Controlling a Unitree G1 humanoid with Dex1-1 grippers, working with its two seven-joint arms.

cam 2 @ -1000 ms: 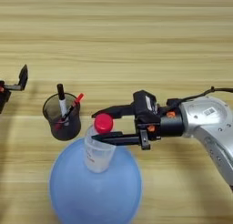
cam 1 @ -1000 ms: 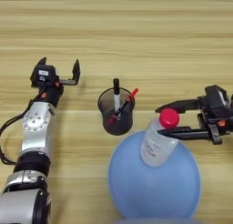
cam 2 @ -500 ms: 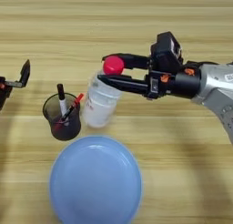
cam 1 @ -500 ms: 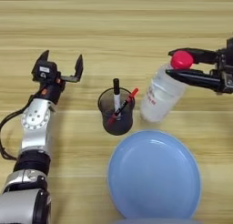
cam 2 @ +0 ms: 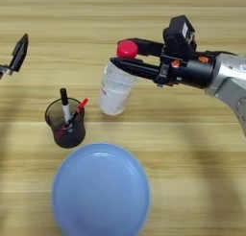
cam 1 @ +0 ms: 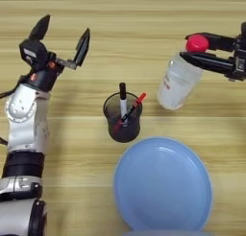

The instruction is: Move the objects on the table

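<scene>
The robot's right gripper is holding the bottle's neck and the bottle's lower body (cam 1: 177,86) is free, so the left gripper should now move toward that body and close there.
A clear plastic bottle (cam 2: 114,89) with a red cap (cam 2: 127,49) hangs tilted over the table (cam 2: 192,148), to the right of the cup. My right gripper (cam 2: 126,55) is shut on the bottle's neck just under the cap; the same gripper (cam 1: 194,50) shows at the right edge of the left eye view. A dark translucent cup (cam 1: 123,121) stands mid-table and holds a black-capped marker (cam 1: 122,97) and a red-capped marker (cam 1: 136,104). At the far left, away from everything, my left gripper (cam 1: 62,36) is open and holds nothing.
A large round light-blue plate (cam 1: 162,184) lies at the front, just right of and below the cup. The bottle's bottom hangs a little beyond the plate's far rim.
My right gripper has carried the bottle off the plate, up and to the right, then on toward the far side. The left arm rose and stayed open.
</scene>
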